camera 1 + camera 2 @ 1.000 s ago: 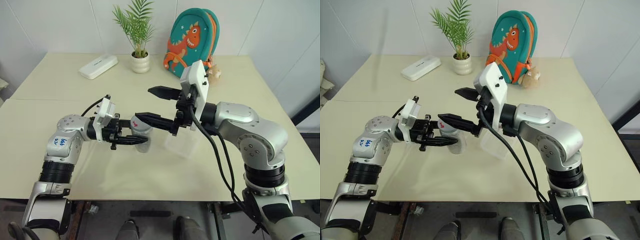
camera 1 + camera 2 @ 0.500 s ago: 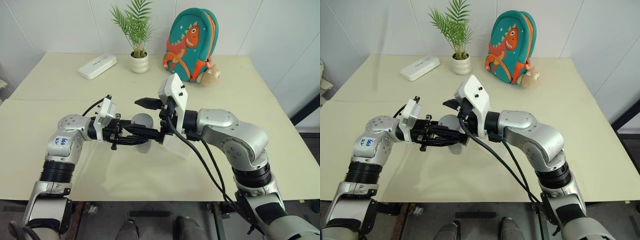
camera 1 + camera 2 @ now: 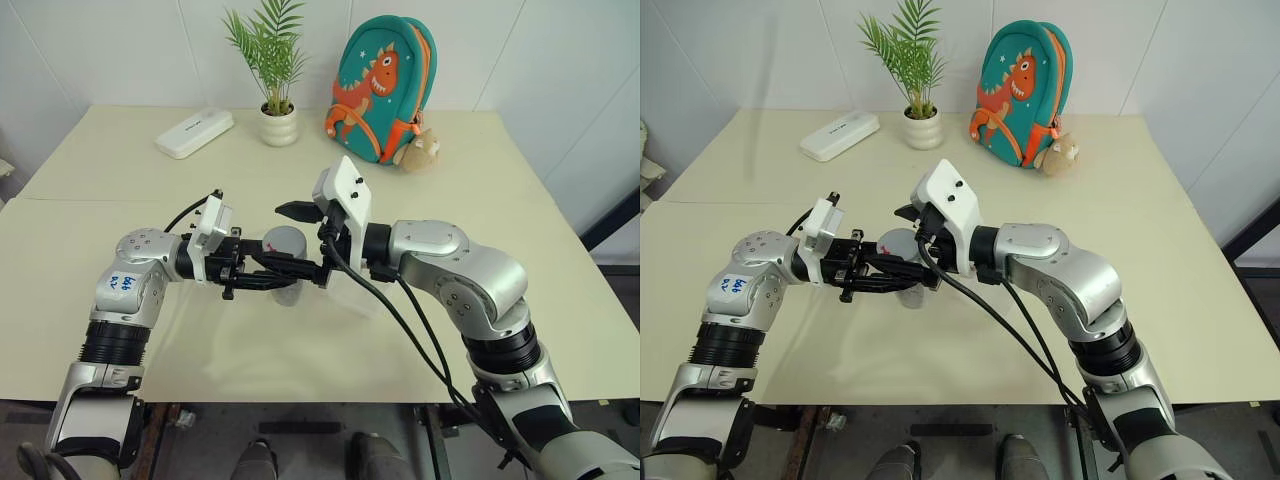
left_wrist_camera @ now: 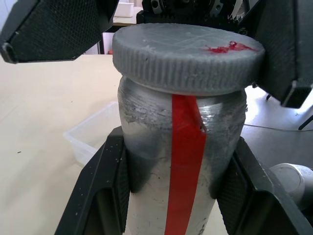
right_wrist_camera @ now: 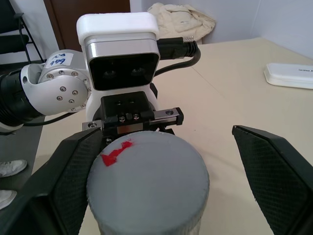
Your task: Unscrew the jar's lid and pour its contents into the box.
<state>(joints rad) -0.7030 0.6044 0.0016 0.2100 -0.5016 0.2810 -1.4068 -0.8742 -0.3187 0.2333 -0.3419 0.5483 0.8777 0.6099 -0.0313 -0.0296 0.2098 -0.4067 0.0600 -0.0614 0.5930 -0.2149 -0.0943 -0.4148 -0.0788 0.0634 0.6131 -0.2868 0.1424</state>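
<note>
The grey lid [image 3: 285, 240] is about as wide as the jar's body [image 3: 288, 294]. I should expect a wide opening in the jar beneath the lid when I unscrew it.
The jar [image 4: 181, 147], silvery with a red stripe, stands upright above the table with my left gripper [image 4: 178, 142] shut around its body. Its grey lid [image 5: 146, 176] with a red mark sits on top. My right gripper [image 3: 268, 235] is open and reaches in from the right, one finger [image 5: 73, 166] close beside the lid and the other finger [image 5: 274, 166] well apart from it. The clear box [image 4: 90, 137] lies on the table just to the right of the jar, partly hidden by my right arm. The contents are hidden inside the jar.
At the table's far side stand a white plant pot [image 3: 280, 125], a flat white case [image 3: 195, 132], a teal dinosaur backpack [image 3: 380, 85] and a small plush toy [image 3: 425, 150]. The table's front edge runs below my arms.
My right gripper has swung left and down, from beside the box to straddling the lid, still open. The left gripper and the jar have stayed put.
</note>
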